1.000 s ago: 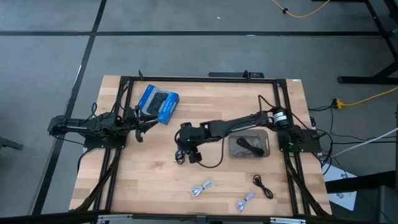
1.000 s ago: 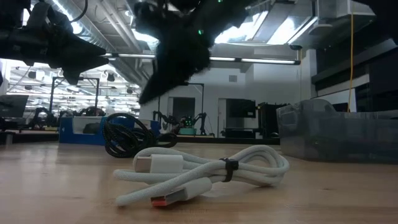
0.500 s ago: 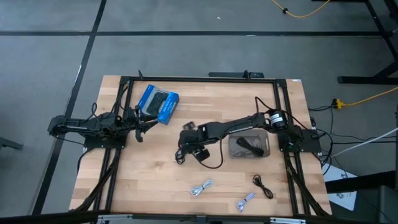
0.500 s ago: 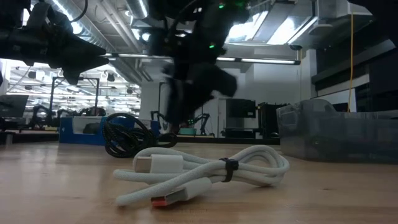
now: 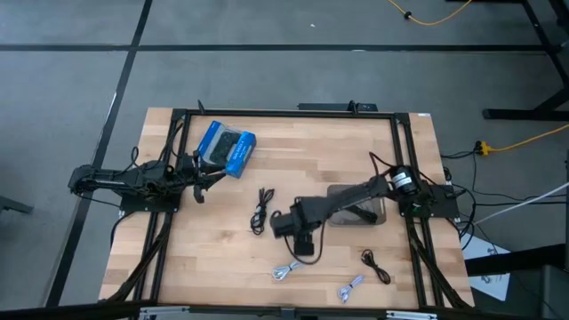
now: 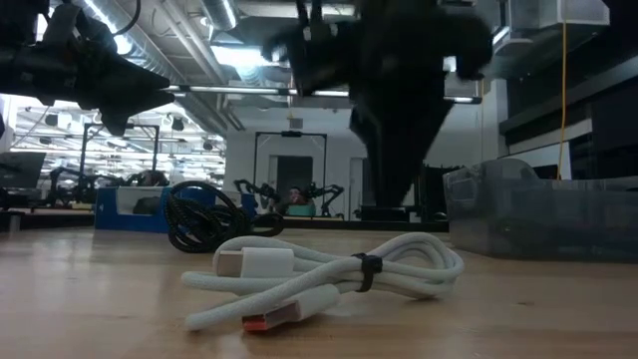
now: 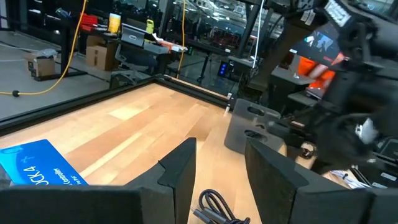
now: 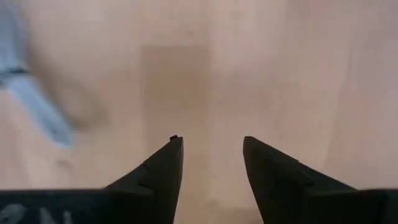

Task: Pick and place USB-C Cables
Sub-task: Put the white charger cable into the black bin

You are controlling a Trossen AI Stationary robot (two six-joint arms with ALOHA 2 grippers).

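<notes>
I expect the bundle to stay gathered with its loops together when I pick it up, because a dark tie (image 8: 13, 73) is tight around the middle of the white cable bundle (image 5: 284, 270).
My right gripper (image 5: 304, 247) is open and empty above the table's near middle; its fingers (image 8: 208, 165) point down at bare wood. A white cable bundle (image 5: 287, 268) lies just nearer the near edge, blurred in the right wrist view (image 8: 31, 99) and large in the low view (image 6: 329, 274). A black bundle (image 5: 260, 209) lies on the table left of the arm. A second white bundle (image 5: 351, 286) and a black one (image 5: 375, 265) lie near the near edge. Another black bundle lies in the clear tray (image 5: 378, 209), partly hidden by the arm. My left gripper (image 5: 203, 185) waits open at the left.
The blue-and-black package (image 5: 226, 148) lies at the far left, beside my left arm. The tray stands under my right arm's forearm. Bare wood lies between the black bundle and the near cables. The black frame rails (image 5: 178, 124) run along the table's sides.
My right gripper has moved from above the black bundle at the table's middle toward the near edge and a little to the right, ending close to the white bundle. The black bundle lies where it was, now uncovered. No cable has moved.
</notes>
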